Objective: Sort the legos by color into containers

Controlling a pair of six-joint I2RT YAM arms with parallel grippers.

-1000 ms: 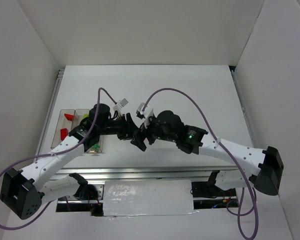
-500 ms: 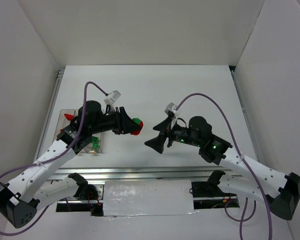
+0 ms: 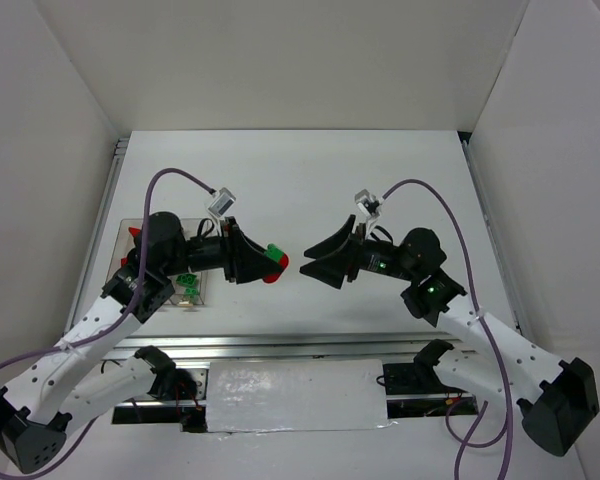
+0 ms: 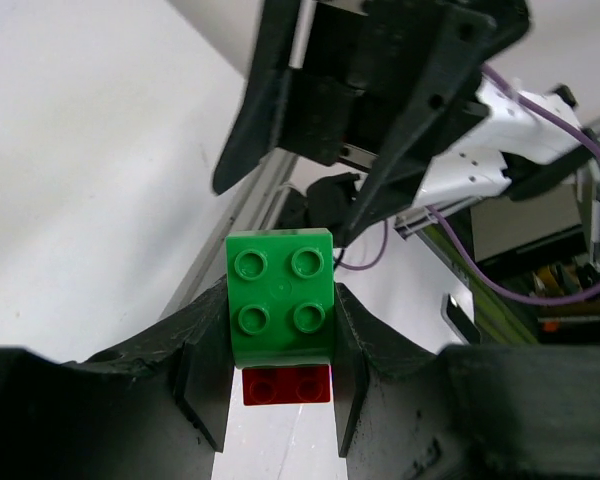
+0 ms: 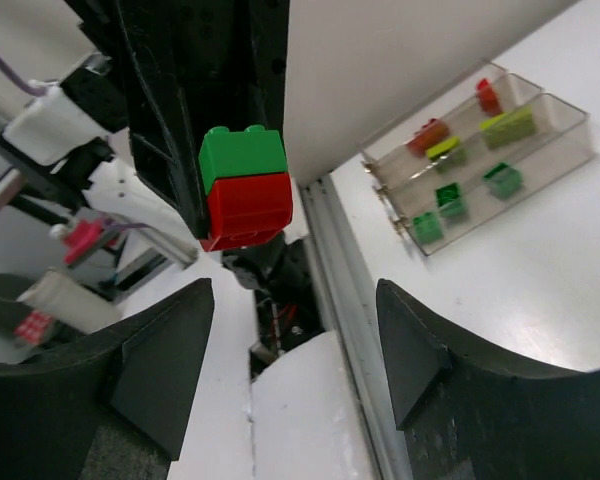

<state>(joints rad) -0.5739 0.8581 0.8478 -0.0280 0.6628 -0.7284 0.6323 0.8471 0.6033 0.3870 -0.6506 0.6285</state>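
The green brick sits stuck [image 3: 274,253] on top of the red brick, so my right gripper should hold the red brick [image 3: 283,264] while my left gripper takes a new grip on the green brick and pulls.
My left gripper [image 3: 265,262] is shut on a stacked lego, a green brick [image 4: 281,295] on a red brick [image 4: 286,385], held in the air above the table's middle. The stack also shows in the top view [image 3: 273,263] and in the right wrist view [image 5: 245,187]. My right gripper [image 3: 313,263] is open and empty, facing the left gripper a short gap to its right. The three joined clear containers [image 5: 565,148] lie at the table's left and hold red, yellow-green and green bricks; in the top view they [image 3: 130,225] are largely hidden by the left arm.
White walls enclose the table on three sides. A metal rail [image 3: 300,345] runs along the near edge, with cables and clamps below it. Purple cables loop above both arms.
The two grippers were together at the middle, both at the stack. They have drawn apart: the left moved left with the green-and-red stack, the right moved right, open and empty.
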